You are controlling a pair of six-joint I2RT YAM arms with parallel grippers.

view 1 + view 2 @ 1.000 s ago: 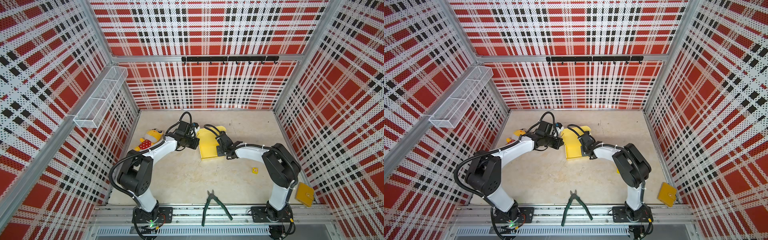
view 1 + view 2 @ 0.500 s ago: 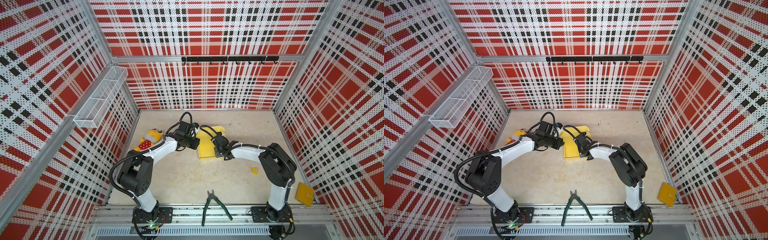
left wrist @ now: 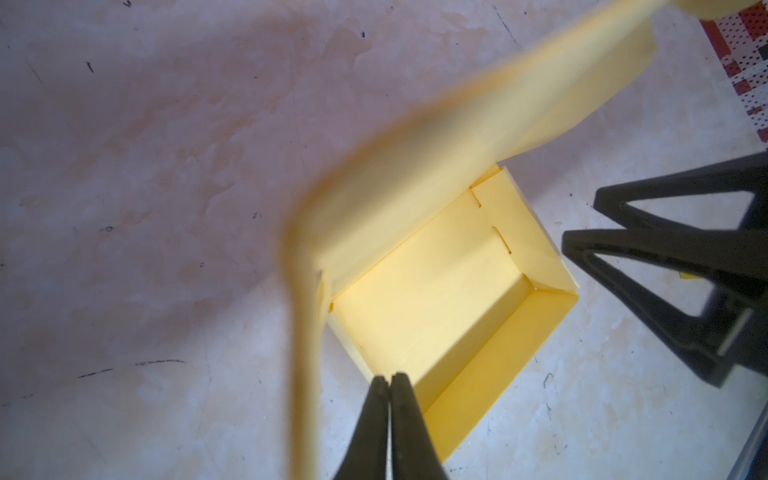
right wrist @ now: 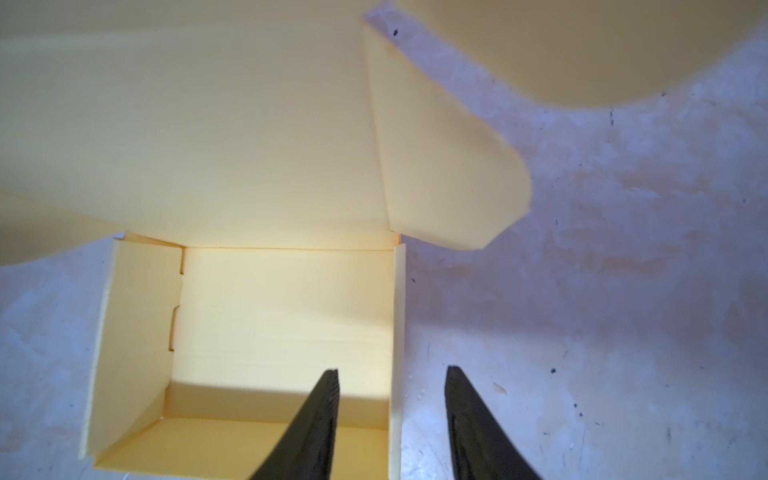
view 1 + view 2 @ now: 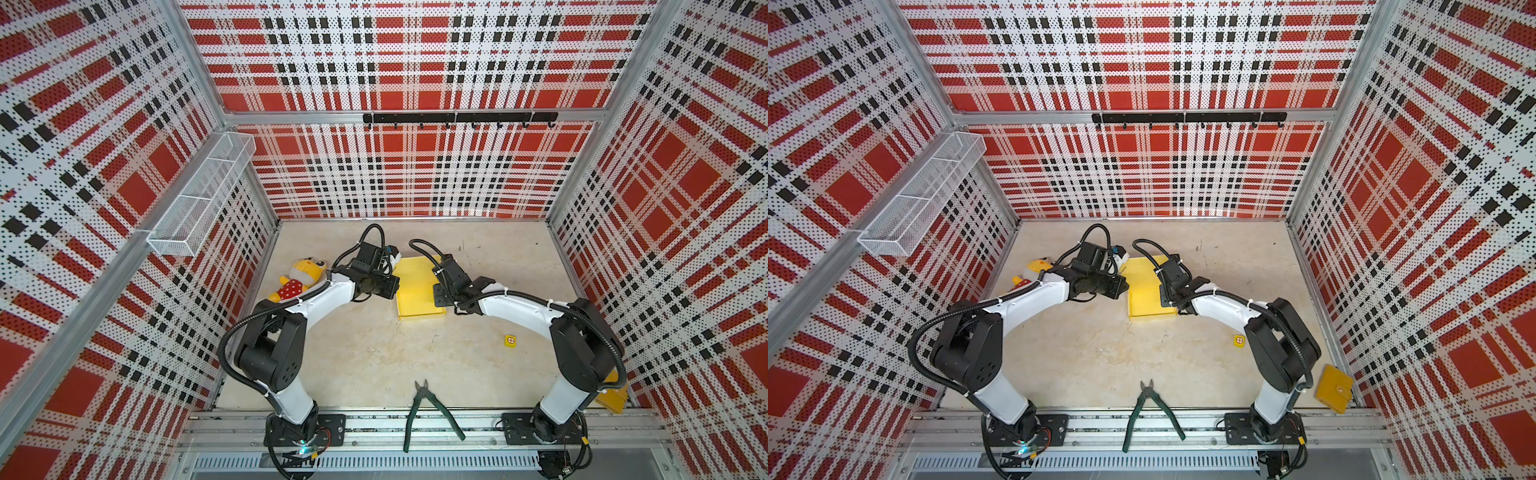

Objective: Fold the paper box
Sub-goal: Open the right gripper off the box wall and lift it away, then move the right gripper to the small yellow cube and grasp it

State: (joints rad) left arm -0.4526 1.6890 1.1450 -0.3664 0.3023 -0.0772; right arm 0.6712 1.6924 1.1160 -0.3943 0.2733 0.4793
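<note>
The paper box (image 5: 417,301) is open and empty, so I should take my right gripper from its side and place the yellow cube (image 5: 510,340) in it before the lid closes.
The paper box (image 5: 417,300) (image 5: 1144,297) sits mid-table, pale yellow, walls up, its lid (image 4: 208,124) raised at the far side with a rounded side flap (image 4: 436,166). My left gripper (image 3: 390,377) is at the box's left wall (image 3: 349,345), jaws pressed together where the wall's rim runs into the tips. It sits under its wrist in a top view (image 5: 394,289). My right gripper (image 4: 392,370) (image 5: 437,296) is open and above the right wall (image 4: 397,316), both fingers clear of the box. Its black fingers (image 3: 665,257) show in the left wrist view.
A plush toy (image 5: 299,278) lies by the left wall. Green-handled pliers (image 5: 428,409) rest at the front edge. A tiny yellow cube with a red cross (image 5: 510,340) and a mustard pouch (image 5: 1333,388) lie at the right. A wire basket (image 5: 199,199) hangs on the left wall.
My right gripper has opened and risen off the box. The left arm has stayed in place at the box's left side.
</note>
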